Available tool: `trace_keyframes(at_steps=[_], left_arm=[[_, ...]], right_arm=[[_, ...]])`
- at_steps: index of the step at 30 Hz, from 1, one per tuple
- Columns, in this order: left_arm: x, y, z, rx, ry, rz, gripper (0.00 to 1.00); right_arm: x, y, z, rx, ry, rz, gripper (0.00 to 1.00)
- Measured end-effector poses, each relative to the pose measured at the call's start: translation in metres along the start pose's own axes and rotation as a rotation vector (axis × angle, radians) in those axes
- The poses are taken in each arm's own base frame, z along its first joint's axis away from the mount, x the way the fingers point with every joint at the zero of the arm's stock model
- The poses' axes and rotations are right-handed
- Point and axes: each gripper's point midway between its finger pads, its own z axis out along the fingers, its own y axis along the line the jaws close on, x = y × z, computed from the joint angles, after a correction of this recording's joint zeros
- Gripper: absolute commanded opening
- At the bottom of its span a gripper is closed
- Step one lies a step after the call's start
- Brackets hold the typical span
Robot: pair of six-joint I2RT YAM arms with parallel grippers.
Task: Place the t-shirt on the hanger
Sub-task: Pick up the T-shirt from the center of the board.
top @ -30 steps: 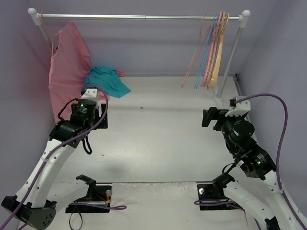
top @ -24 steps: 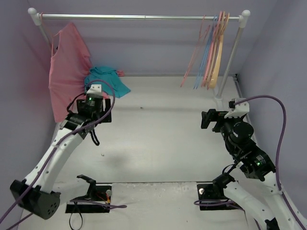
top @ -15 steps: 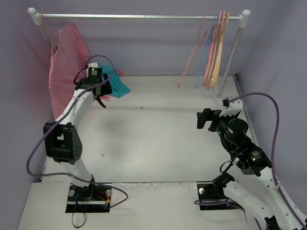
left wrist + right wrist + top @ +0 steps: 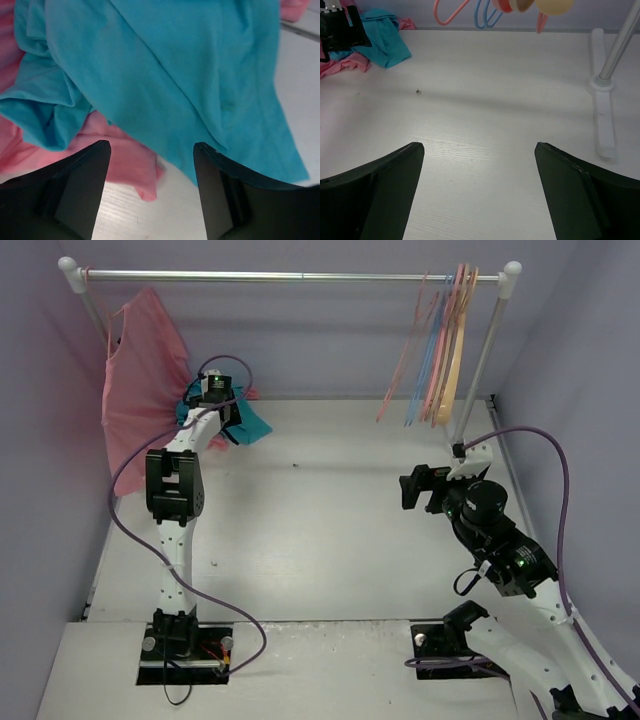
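I should move farther over the teal t-shirt and pinch only its fabric [image 4: 137,112], because my left gripper's open fingers are on both sides of pink cloth [image 4: 136,167] at the teal t-shirt's near edge.
The teal t-shirt [image 4: 250,422] lies crumpled on the table at the back left, next to the hanging pink garment. My left gripper [image 4: 224,426] is stretched out to it, open and empty, just above its near edge. In the left wrist view the t-shirt [image 4: 175,75] fills the frame beyond the open gripper [image 4: 152,147], with pink cloth [image 4: 125,162] under it. The thin pink wire hanger [image 4: 404,362] hangs at the right end of the rail; its lower loop [image 4: 451,10] shows in the right wrist view. My right gripper [image 4: 412,487] is open and empty over bare table [image 4: 480,145].
A large pink garment [image 4: 140,390] hangs at the left of the metal rail [image 4: 300,276]. Blue hangers [image 4: 428,360] and a tan hanger [image 4: 450,370] hang by the pink one. The rail's right post and foot [image 4: 602,100] stand at the table's right.
My left arm has stretched a little further back, bringing the open gripper over the t-shirt. My right gripper has shifted a little left.
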Motion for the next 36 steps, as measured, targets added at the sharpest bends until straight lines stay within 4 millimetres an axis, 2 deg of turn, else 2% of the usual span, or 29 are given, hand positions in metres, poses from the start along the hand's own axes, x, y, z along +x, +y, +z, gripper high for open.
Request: trace_keyframes(at_steps=[3,6,11,13,20,21,22,24,25,26,31,34,36], left_arm=[[0.01,0.006,0.013,-0.04,0.012,0.011,0.49],[0.012,0.01,0.017,-0.06,0.014,0.016,0.34],[0.0,0.008,0.019,-0.043,-0.03,0.018,0.06],[-0.004,0.007,0.02,-0.033,-0.047,0.017,0.0],[-0.013,0.007,0.023,-0.015,-0.071,0.007,0.01],[-0.013,0.008,0.023,-0.017,-0.071,0.006,0.14],[-0.013,0.009,0.023,-0.021,-0.071,0.005,0.32],[-0.012,0.011,0.023,-0.028,-0.066,-0.003,0.36],[-0.011,0.012,0.023,-0.031,-0.062,-0.01,0.44],[-0.01,0.013,0.023,-0.034,-0.056,-0.016,0.48],[-0.014,0.02,0.027,-0.049,-0.049,-0.056,0.5],[-0.01,0.023,0.031,-0.057,-0.038,-0.063,0.5],[-0.006,0.023,0.035,-0.06,-0.029,-0.068,0.41]], right_arm=[[-0.001,0.004,0.002,-0.018,0.008,0.004,1.0],[0.0,0.007,0.003,-0.03,0.016,0.005,1.0],[0.003,0.01,0.004,-0.043,0.027,0.006,1.0],[0.003,0.011,0.004,-0.05,0.029,0.007,1.0],[-0.001,0.016,0.002,-0.079,0.027,0.01,1.0],[-0.002,0.017,0.001,-0.084,0.025,0.011,1.0],[-0.003,0.018,0.001,-0.088,0.024,0.011,1.0],[-0.003,0.019,0.0,-0.095,0.023,0.012,1.0],[-0.003,0.02,-0.001,-0.1,0.023,0.012,1.0],[-0.003,0.02,-0.002,-0.104,0.025,0.012,1.0],[-0.004,0.022,-0.006,-0.12,0.029,0.013,1.0],[-0.003,0.023,-0.008,-0.125,0.034,0.017,1.0],[-0.003,0.023,-0.009,-0.126,0.034,0.02,1.0]])
